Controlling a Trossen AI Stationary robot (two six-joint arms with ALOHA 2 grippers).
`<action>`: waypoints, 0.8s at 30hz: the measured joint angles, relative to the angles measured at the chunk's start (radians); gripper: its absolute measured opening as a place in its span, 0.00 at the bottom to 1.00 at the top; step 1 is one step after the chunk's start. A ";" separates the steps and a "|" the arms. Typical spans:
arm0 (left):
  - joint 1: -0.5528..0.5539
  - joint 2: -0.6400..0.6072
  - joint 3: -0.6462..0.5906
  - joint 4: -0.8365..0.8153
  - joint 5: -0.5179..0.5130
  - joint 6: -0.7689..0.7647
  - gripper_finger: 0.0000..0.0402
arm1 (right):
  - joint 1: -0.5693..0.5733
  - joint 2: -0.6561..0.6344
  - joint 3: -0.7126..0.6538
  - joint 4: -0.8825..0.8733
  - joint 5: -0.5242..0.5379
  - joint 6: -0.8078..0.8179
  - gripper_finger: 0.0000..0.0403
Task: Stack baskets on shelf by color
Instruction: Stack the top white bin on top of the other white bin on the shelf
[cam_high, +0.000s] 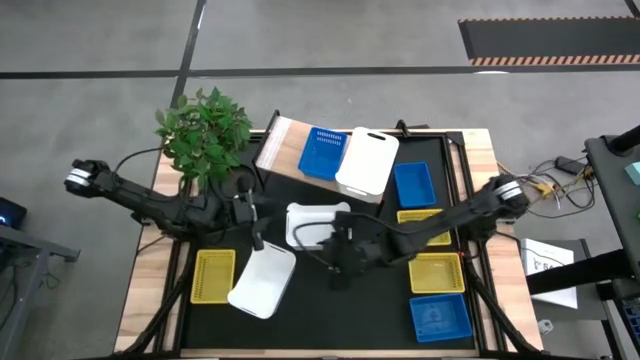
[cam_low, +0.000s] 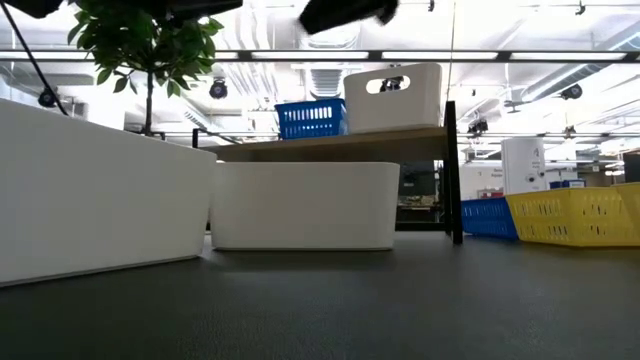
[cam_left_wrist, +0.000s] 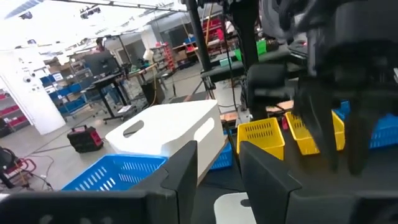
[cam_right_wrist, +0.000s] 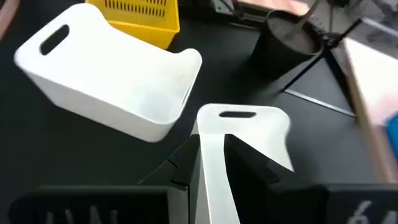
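Observation:
The middle white basket (cam_low: 305, 206) lies crosswise to the shelf's white basket. My right gripper should therefore turn the middle basket by its side first and then grab its handle (cam_right_wrist: 237, 114).
The light-brown shelf (cam_high: 285, 140) at the table's far side carries one blue basket (cam_high: 323, 153) and one white basket (cam_high: 367, 160). A white basket (cam_high: 315, 222) stands at the table's middle, and my right gripper (cam_high: 338, 252) is open above its wall. Another white basket (cam_high: 263, 280) lies to the near left, beside a yellow basket (cam_high: 213, 275). My left gripper (cam_high: 256, 236) hovers open over that white basket's far edge and touches nothing. Two blue baskets (cam_high: 414, 184) (cam_high: 439, 318) and two yellow baskets (cam_high: 417, 225) (cam_high: 436, 272) line the table's right side. My right gripper (cam_right_wrist: 211, 146) hovers open above the middle white basket and touches nothing. The fingers come slanting down from the table's right. In the low view the basket (cam_low: 305, 205) stands upright with its bottom on the table.
A potted green plant (cam_high: 205, 130) stands at the table's far left, close to my left arm. The shelf's dark leg (cam_low: 452, 170) stands beside the middle white basket. Bare black tabletop (cam_high: 350, 310) lies at the near middle.

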 joint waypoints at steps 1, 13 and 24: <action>0.000 -0.004 -0.004 -0.002 0.000 -0.001 0.26 | -0.012 0.024 0.021 0.000 -0.017 0.003 0.16; 0.000 -0.029 -0.030 -0.001 0.000 0.000 0.26 | -0.112 0.193 0.157 -0.065 -0.197 -0.134 0.34; 0.002 -0.026 -0.028 0.006 0.001 0.007 0.26 | -0.180 0.287 0.158 -0.064 -0.292 -0.141 0.39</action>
